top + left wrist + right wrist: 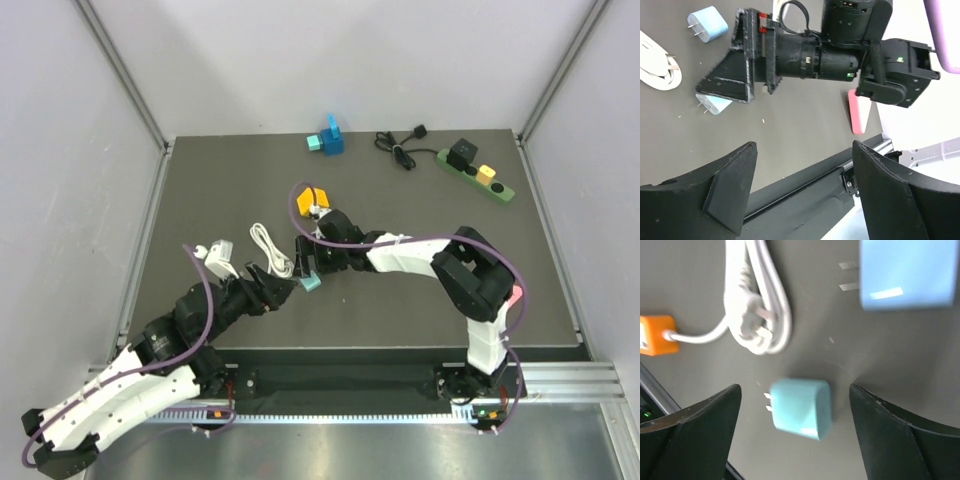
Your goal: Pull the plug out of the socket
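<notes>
The teal charger [311, 282] below my right gripper already lies loose and shows its prongs, so my left gripper should grasp the teal plug at the blue block [314, 143].
The green socket strip [505, 193] lies at the far right of the table, with a black plug block [461, 155] and a yellow plug [486, 174] in it; its black cable [399, 152] coils to the left. My right gripper [308, 258] is far from it, mid-table, open. In the right wrist view its gripper [795, 388] hangs over a teal charger [800, 407] without touching it. My left gripper [278, 288] is open and empty, just left of the right one; in the left wrist view [805, 150] it faces the table's near edge.
A white coiled cable [270, 247] and an orange block [312, 199] lie mid-table. A light blue charger [905, 275] lies next to the teal one [311, 283]. Blue blocks [328, 140] stand at the back. A pink object [858, 111] lies by the right arm.
</notes>
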Controlling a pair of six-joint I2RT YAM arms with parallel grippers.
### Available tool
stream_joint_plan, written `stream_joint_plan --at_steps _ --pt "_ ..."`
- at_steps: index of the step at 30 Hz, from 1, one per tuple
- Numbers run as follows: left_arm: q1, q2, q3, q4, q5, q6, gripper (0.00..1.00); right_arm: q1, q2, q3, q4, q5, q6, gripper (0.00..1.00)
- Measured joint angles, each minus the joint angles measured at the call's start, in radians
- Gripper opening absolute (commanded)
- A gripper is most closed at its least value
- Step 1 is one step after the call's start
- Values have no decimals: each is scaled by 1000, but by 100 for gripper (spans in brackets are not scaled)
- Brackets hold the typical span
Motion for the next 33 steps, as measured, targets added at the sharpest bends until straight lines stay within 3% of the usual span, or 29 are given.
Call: stream_joint_plan --at_steps 7,13,18,26,33 --pt "0 46 19 -27 33 -3 84 0 -174 -33 -175 87 -49 97" --pt "0 218 101 -17 96 5 86 -21 -472 -90 -267 156 -75 98" --pt "0 348 159 12 144 23 85 -44 -612 -134 -329 222 -76 100" --pt "5 425 282 18 133 76 82 -138 -651 -142 -411 368 -99 100" --pt "42 441 354 43 66 177 78 -172 -513 -21 -381 486 -169 100"
